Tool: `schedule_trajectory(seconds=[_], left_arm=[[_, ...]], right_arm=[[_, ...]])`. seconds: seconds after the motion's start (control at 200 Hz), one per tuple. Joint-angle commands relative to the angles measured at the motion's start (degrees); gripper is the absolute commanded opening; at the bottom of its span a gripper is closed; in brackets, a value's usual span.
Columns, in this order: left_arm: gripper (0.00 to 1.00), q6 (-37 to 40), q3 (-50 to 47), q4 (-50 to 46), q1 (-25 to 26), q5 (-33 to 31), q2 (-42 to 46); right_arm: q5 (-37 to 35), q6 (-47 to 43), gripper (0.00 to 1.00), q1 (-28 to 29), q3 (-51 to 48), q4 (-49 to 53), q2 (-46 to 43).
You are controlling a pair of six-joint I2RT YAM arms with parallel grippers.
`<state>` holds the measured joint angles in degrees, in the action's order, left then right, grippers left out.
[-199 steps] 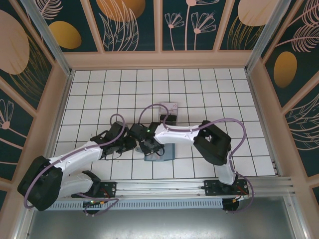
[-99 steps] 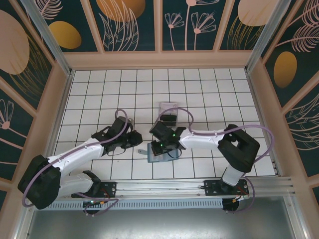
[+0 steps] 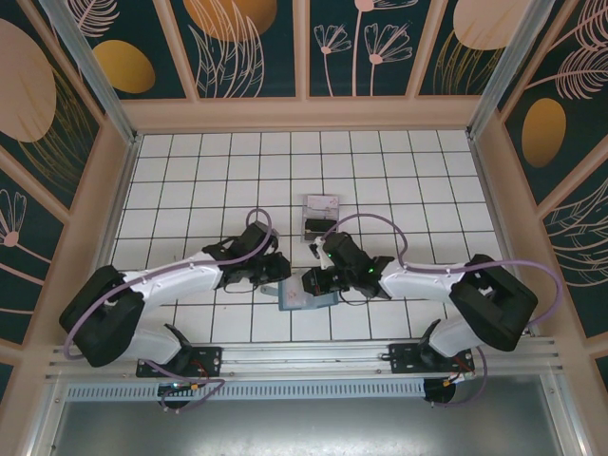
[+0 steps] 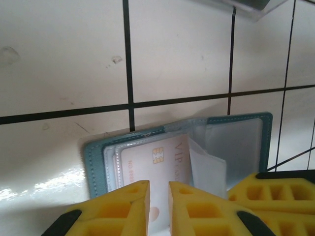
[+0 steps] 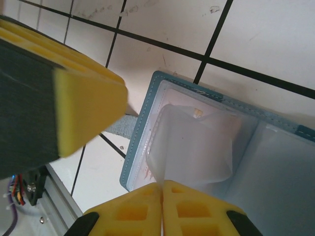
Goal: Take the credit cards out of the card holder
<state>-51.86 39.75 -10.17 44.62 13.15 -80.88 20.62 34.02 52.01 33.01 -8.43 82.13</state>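
Observation:
The clear plastic sleeve curls over the credit card (image 5: 197,142). My right gripper should therefore open and move back while my left gripper pushes the sleeve aside (image 4: 209,166).
The teal card holder (image 3: 306,300) lies open on the white tiles, between the two grippers. In the left wrist view its left half (image 4: 93,162) holds a pale credit card (image 4: 157,160) with a gold chip, under clear plastic. My left gripper (image 4: 159,196) hovers over the card's near end, its jaws a narrow gap apart with nothing pinched. It sits at the holder's left edge (image 3: 283,273). My right gripper (image 5: 162,189) is shut on the edge of a clear plastic sleeve (image 5: 192,147) that it lifts off the holder (image 5: 140,128). It reaches in from the right (image 3: 309,283).
A clear plastic slotted stand (image 3: 320,217) sits about one tile behind the holder, with a dark card in it. The left gripper's yellow finger (image 5: 83,108) hangs close over the holder's left edge. Wooden walls ring the tiled floor.
The left gripper has moved right, up to the holder's left edge. The right arm's elbow has swung out to the right, and its gripper has shifted right across the holder.

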Motion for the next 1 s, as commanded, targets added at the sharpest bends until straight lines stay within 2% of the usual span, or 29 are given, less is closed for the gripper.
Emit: schedule_trajectory(seconds=[0.0,0.58,0.776,0.996], left_arm=[[0.18,-1.1,2.1,1.4,1.3,1.0,-2.1],[0.18,-0.8,4.8,2.9,3.9,3.8,-9.9],[0.18,-0.5,6.4,2.7,4.6,3.9,-11.0],[0.18,0.0,8.3,2.5,5.1,4.4,-12.2]], right_arm=[[3.7,1.6,0.09,-1.3,-2.6,-6.7,-2.5],[5.1,2.6,0.11,-3.4,-6.3,-8.6,-6.2],[1.2,2.3,0.28,-5.1,-6.0,-2.5,-10.2],[-6.5,2.1,0.37,-8.3,-4.0,8.6,-17.5]])
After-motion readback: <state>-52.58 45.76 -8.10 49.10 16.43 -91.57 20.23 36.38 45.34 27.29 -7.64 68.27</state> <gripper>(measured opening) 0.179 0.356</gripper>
